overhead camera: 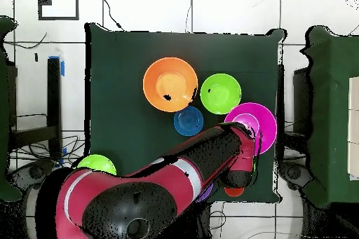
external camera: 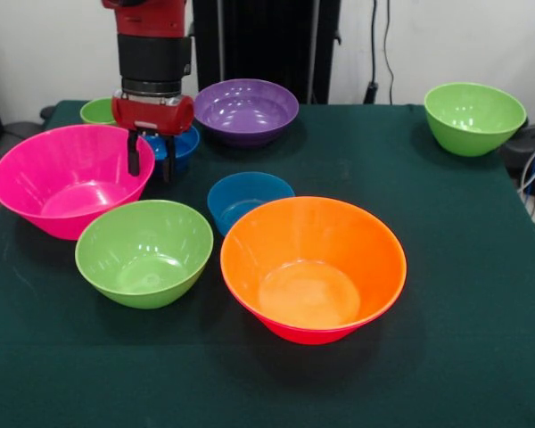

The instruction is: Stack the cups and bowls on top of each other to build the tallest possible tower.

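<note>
My gripper will lift the big pink bowl (external camera: 74,183), and the bowl's opposite side should then tip low, because my gripper straddles the bowl's rim (external camera: 150,159) far from the bowl's middle.
My gripper (external camera: 151,159) hangs open over the far right rim of the big pink bowl (external camera: 69,178), one finger (external camera: 133,153) inside the rim and the other outside. A small blue bowl (external camera: 180,145) sits just behind it. A second small blue bowl (external camera: 248,198) stands mid-table between a green bowl (external camera: 144,251) and the big orange bowl (external camera: 312,267). The purple bowl (external camera: 246,109) is at the back, with another green bowl (external camera: 474,116) far right. The light-green cup (external camera: 98,111) peeks out behind the pink bowl. The orange tumbler is mostly hidden. No bowls are stacked.
In the overhead view my arm (overhead camera: 175,180) crosses the table's lower right and covers the purple bowl and the small blue bowl. The pink bowl (overhead camera: 251,125), orange bowl (overhead camera: 170,84), green bowl (overhead camera: 220,93) and blue bowl (overhead camera: 188,120) cluster there. The dark green cloth (external camera: 481,312) covers the table.
</note>
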Robot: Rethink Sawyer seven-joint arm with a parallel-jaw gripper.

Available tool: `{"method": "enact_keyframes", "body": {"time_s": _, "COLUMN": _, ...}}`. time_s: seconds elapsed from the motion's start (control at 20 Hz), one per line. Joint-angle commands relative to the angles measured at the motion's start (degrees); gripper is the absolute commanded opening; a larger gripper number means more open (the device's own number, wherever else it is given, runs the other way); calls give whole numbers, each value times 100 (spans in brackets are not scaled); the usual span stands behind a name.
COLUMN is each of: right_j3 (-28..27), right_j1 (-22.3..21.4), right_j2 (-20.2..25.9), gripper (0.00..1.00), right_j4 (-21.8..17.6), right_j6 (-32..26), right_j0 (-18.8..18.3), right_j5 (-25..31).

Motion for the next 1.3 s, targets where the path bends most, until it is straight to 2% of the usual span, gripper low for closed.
{"method": "enact_keyframes", "body": {"time_s": 0.05, "right_j3": -137, "right_j1": 334, "right_j2": 952, "gripper": 100, "right_j4": 127, "right_j6": -13, "right_j0": -125, "right_j5": 455}}
{"method": "enact_keyframes", "body": {"time_s": 0.7, "right_j3": -162, "right_j1": 399, "right_j2": 1053, "gripper": 100, "right_j4": 277, "right_j6": -207, "right_j0": -206, "right_j5": 544}}
{"method": "enact_keyframes", "body": {"time_s": 0.75, "right_j3": -134, "right_j1": 377, "right_j2": 1061, "gripper": 0, "right_j4": 383, "right_j6": -379, "right_j0": -237, "right_j5": 557}}
{"method": "enact_keyframes", "body": {"time_s": 0.9, "right_j3": 111, "right_j1": 286, "right_j2": 1038, "gripper": 0, "right_j4": 1456, "right_j6": -1363, "right_j0": -447, "right_j5": 485}}
{"method": "enact_keyframes", "body": {"time_s": 0.95, "right_j3": 81, "right_j1": 297, "right_j2": 1038, "gripper": 0, "right_j4": 1265, "right_j6": -1207, "right_j0": -391, "right_j5": 524}}
{"method": "enact_keyframes", "body": {"time_s": 1.0, "right_j3": 8, "right_j1": 320, "right_j2": 1040, "gripper": 0, "right_j4": 793, "right_j6": -670, "right_j0": -261, "right_j5": 599}}
{"method": "enact_keyframes", "body": {"time_s": 1.05, "right_j3": 16, "right_j1": 309, "right_j2": 1023, "gripper": 0, "right_j4": 851, "right_j6": -758, "right_j0": -260, "right_j5": 595}}
{"method": "enact_keyframes", "body": {"time_s": 1.1, "right_j3": -30, "right_j1": 309, "right_j2": 1017, "gripper": 0, "right_j4": 635, "right_j6": -484, "right_j0": -204, "right_j5": 606}}
{"method": "enact_keyframes", "body": {"time_s": 1.3, "right_j3": -81, "right_j1": 296, "right_j2": 1015, "gripper": 0, "right_j4": 426, "right_j6": -231, "right_j0": -146, "right_j5": 612}}
